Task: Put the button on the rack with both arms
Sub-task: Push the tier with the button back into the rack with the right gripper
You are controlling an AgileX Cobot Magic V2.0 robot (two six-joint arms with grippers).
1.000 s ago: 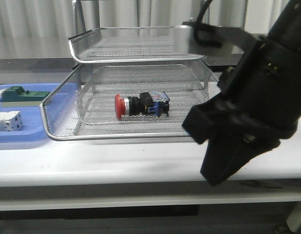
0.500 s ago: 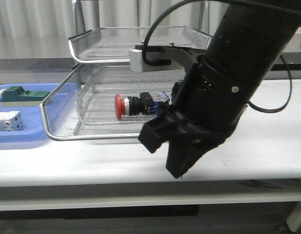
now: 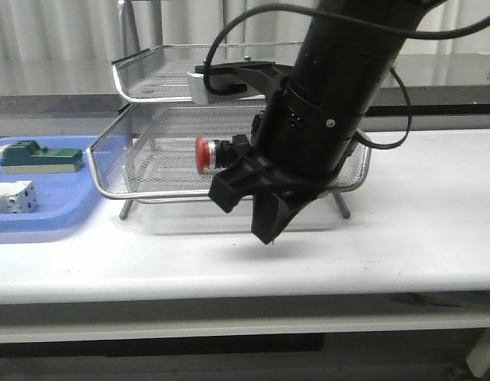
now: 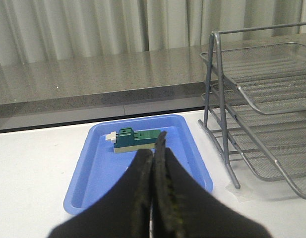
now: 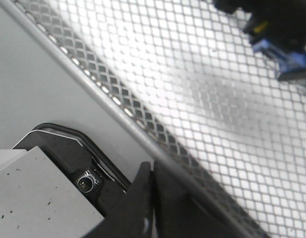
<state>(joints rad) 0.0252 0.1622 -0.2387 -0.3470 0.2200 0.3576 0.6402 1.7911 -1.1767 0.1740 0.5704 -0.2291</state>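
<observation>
The middle mesh tray holding the button (image 3: 167, 168) sticks out forward from the rack. My shut right gripper should push the front rim (image 3: 169, 198) in before it backs away.
The button (image 3: 215, 152) lies on its side in the middle mesh tray of the rack (image 3: 149, 70), its red head pointing left. My right arm hangs in front of the rack and hides the button's rear part. My right gripper (image 3: 268, 232) points down, shut and empty, just before the tray's front rim. In the right wrist view the shut gripper (image 5: 153, 171) sits at the tray rim (image 5: 93, 84), and the button's blue-black body (image 5: 284, 37) shows beyond the mesh. My left gripper (image 4: 155, 145) is shut and empty above the blue tray; the rack (image 4: 218, 84) stands beside it.
A flat blue plastic tray (image 3: 38, 224) lies left of the rack, holding a green block (image 3: 36, 156) and white blocks (image 3: 10, 197). The left wrist view shows the tray (image 4: 95, 183) and the green block (image 4: 135, 140). A grey counter and curtains stand behind.
The middle tray with the button still sticks out forward from the rack. My right arm has swung left across the rack's front, gripper still shut.
</observation>
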